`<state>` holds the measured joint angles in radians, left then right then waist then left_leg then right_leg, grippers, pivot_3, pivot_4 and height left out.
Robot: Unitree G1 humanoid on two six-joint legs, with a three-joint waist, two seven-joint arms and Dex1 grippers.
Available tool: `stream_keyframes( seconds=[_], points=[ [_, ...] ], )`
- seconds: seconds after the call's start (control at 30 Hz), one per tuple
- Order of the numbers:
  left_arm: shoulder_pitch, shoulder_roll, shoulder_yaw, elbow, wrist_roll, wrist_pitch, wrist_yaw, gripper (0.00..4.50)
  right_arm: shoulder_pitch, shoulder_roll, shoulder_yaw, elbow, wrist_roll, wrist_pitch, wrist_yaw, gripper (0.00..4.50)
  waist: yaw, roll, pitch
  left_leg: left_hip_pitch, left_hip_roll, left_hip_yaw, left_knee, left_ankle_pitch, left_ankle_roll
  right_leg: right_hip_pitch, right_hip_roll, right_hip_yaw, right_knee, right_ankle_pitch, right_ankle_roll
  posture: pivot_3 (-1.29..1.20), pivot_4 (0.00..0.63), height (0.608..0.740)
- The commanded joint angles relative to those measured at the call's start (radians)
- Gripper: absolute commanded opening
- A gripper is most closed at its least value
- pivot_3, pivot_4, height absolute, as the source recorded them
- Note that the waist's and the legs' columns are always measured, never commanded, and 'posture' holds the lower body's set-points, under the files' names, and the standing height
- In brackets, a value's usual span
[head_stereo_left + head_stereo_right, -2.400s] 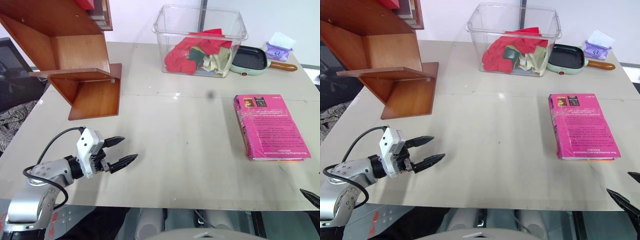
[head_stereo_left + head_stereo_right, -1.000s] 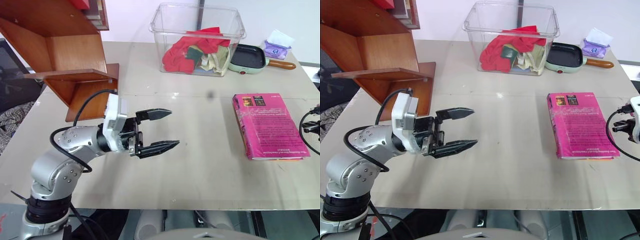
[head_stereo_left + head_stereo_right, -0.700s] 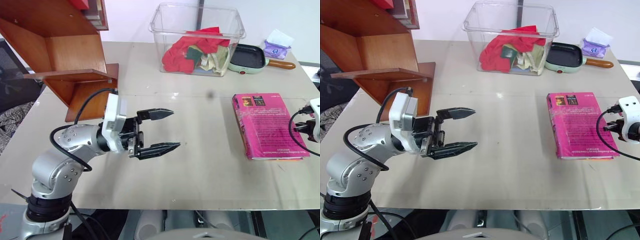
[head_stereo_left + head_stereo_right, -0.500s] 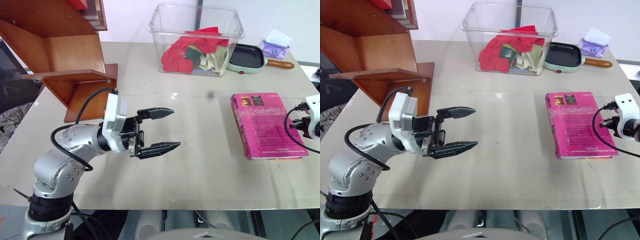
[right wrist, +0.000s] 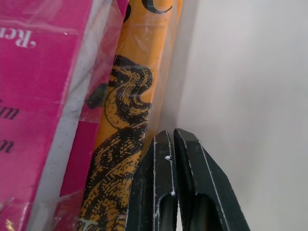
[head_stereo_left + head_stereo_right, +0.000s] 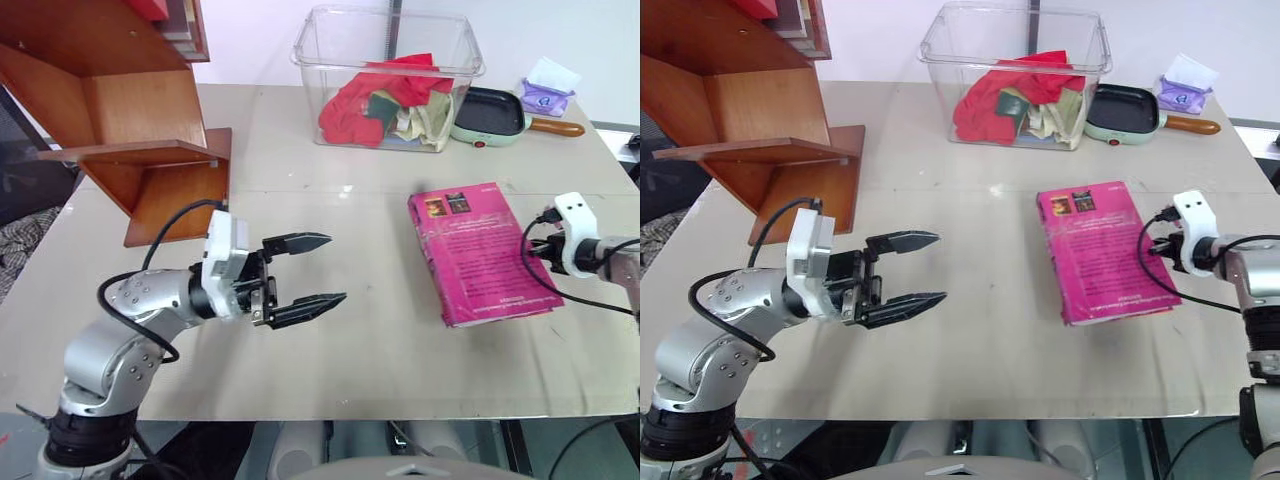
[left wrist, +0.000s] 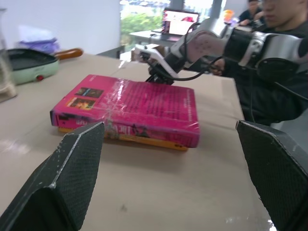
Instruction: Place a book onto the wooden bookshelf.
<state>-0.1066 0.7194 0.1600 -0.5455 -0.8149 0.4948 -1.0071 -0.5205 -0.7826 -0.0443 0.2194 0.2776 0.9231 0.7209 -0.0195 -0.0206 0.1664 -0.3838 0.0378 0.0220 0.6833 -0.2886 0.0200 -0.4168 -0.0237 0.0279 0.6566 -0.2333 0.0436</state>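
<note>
An orange edge (image 7: 147,142) shows beneath the pink book (image 6: 484,255), so I expect the pink book to come away alone when I lift, uncovering a separate orange book.
Two stacked books, a magenta-pink one on top of an orange-and-black one, lie flat on the table right of centre. My right gripper (image 5: 172,134) is shut, its tips against the books' right edge (image 6: 535,250). My left gripper (image 6: 335,268) hovers open over the table's left half, pointing toward the books across a wide gap, nothing between its fingers (image 7: 72,183). The wooden bookshelf (image 6: 140,100), reddish-brown with slanted boards, stands at the table's back left.
A clear plastic bin (image 6: 390,80) of red and pale cloths stands at the back centre, with a green pan (image 6: 495,112) and a purple tissue pack (image 6: 545,92) to its right. A person (image 7: 269,48) sits beyond the table's right end.
My right gripper came in from the right against the books' edge, and the books slid left and turned slightly. My left gripper stays open, almost in place.
</note>
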Motion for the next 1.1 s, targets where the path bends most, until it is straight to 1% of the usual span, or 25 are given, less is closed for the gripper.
stream_keyframes(
  seconds=[0.03,0.2,0.27,0.37,0.47,0.53,0.63,0.73,0.87,1.1],
  points=[
    [0.014,0.021,0.042,-0.056,-0.014,-0.014,0.003,4.50,0.013,0.045,0.002,-0.112,0.021,0.074,-0.041,0.04,0.002,0.000,0.000,0.000,0.000,0.000,0.000,0.000,0.000,0.000,0.000,0.000,0.000,0.000,0.000,0.00,0.150,0.714],
    [0.037,0.036,0.060,-0.057,-0.005,-0.017,-0.001,4.50,0.039,0.106,0.009,-0.208,0.018,0.148,-0.099,0.04,0.002,0.000,0.000,0.000,0.000,0.000,0.000,0.000,0.000,0.000,0.000,0.000,0.000,0.000,0.000,0.00,0.150,0.714],
    [0.045,0.044,0.063,-0.058,0.002,-0.019,-0.002,4.50,0.052,0.118,-0.009,-0.225,0.017,0.155,-0.120,0.04,0.002,0.000,0.000,0.000,0.000,0.000,0.000,0.000,0.000,0.000,0.000,0.000,0.000,0.000,0.000,0.00,0.150,0.714],
    [0.059,0.054,0.066,-0.060,0.012,-0.022,-0.002,4.50,0.077,0.071,-0.039,-0.233,-0.006,0.092,-0.116,0.04,0.002,0.000,0.000,0.000,0.000,0.000,0.000,0.000,0.000,0.000,0.000,0.000,0.000,0.000,0.000,0.00,0.150,0.714],
    [0.102,0.067,0.086,-0.044,0.032,-0.034,-0.018,4.50,0.104,-0.029,-0.077,-0.234,-0.025,0.039,-0.089,0.04,0.010,0.002,0.001,-0.001,0.000,0.000,0.000,0.000,0.000,-0.001,-0.001,0.000,-0.001,0.000,0.000,0.00,0.150,0.714],
    [0.142,0.089,0.112,-0.037,0.041,-0.038,-0.041,4.50,0.127,-0.091,-0.124,-0.294,0.024,0.079,-0.043,0.04,0.012,0.002,0.002,-0.003,-0.001,0.000,-0.001,0.000,0.000,-0.002,-0.004,-0.002,-0.001,0.000,0.000,0.00,0.150,0.714],
    [0.168,0.113,0.143,-0.030,0.036,-0.034,-0.051,4.50,0.156,-0.130,-0.153,-0.382,0.077,0.138,-0.014,0.04,0.008,0.003,0.002,-0.008,-0.001,0.000,0.000,0.000,0.000,-0.007,-0.005,-0.001,-0.002,0.000,0.000,0.00,0.150,0.714],
    [0.183,0.125,0.165,-0.015,0.047,-0.038,-0.053,4.50,0.168,-0.112,-0.155,-0.449,0.104,0.180,-0.034,0.04,0.002,0.002,0.001,-0.008,-0.001,0.000,0.000,0.000,0.000,-0.007,-0.003,-0.001,-0.002,0.000,0.000,0.00,0.150,0.714],
    [0.201,0.122,0.182,0.002,0.063,-0.046,-0.048,4.50,0.159,-0.070,-0.145,-0.489,0.122,0.214,-0.068,0.04,0.006,0.002,0.002,-0.008,-0.001,0.000,0.000,0.000,0.000,-0.007,-0.002,-0.002,-0.001,0.000,0.000,0.00,0.150,0.714],
    [0.227,0.117,0.194,0.002,0.079,-0.070,-0.056,4.50,0.139,-0.055,-0.087,-0.523,0.130,0.222,-0.079,0.04,0.007,0.002,0.002,-0.010,-0.001,-0.001,0.000,0.000,0.000,-0.007,-0.005,-0.002,-0.002,0.000,0.000,0.00,0.150,0.714]
  ],
)
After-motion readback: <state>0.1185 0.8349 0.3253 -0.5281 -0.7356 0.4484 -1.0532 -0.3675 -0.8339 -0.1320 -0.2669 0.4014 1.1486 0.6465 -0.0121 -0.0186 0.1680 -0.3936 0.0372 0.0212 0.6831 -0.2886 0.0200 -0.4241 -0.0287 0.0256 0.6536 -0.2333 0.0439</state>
